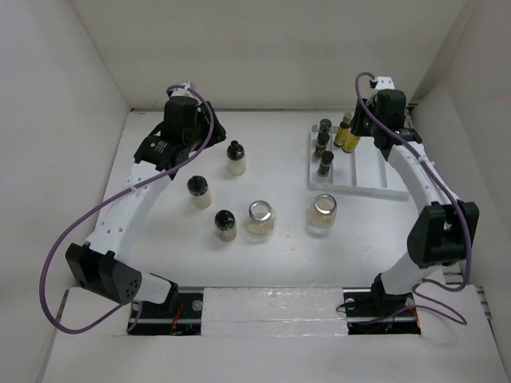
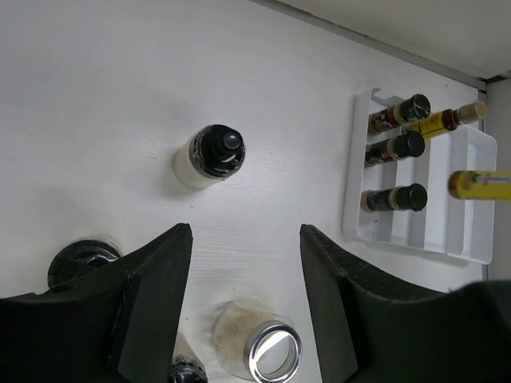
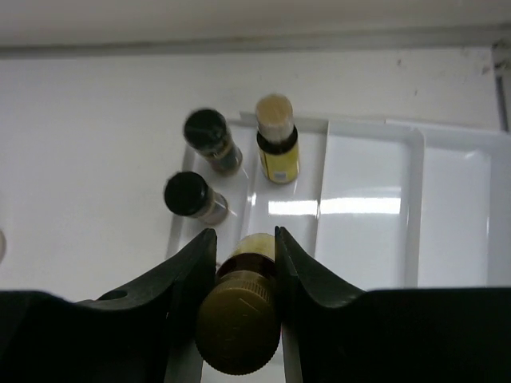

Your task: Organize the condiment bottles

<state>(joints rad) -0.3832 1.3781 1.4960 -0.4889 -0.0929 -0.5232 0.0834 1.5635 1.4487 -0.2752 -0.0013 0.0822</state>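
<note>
The bottle in my right gripper is upright above open space point(image 1: 342, 163) beside the second amber bottle, so the gripper keeps lowering its amber bottle point(image 1: 351, 143) until the bottle's base touches the tray.
My right gripper point(image 1: 354, 130) is shut on a slim amber yellow-labelled bottle point(image 3: 243, 307) and holds it over the white tray point(image 1: 363, 177). In the right wrist view, a second amber bottle point(image 3: 277, 150) and two dark black-capped spice jars point(image 3: 209, 137) point(image 3: 192, 197) stand in the tray's left compartments. The top view shows three spice jars point(image 1: 323, 142) there. My left gripper point(image 2: 246, 235) is open and empty above the table, near a cream-filled black-capped bottle point(image 2: 210, 154). More black-capped bottles point(image 1: 199, 191) point(image 1: 225, 224) and two silver-lidded jars point(image 1: 259, 217) point(image 1: 322, 213) stand loose on the table.
The tray's wide right compartments point(image 3: 455, 215) hold nothing. White walls enclose the table at the back and on both sides. Purple cables hang from both arms.
</note>
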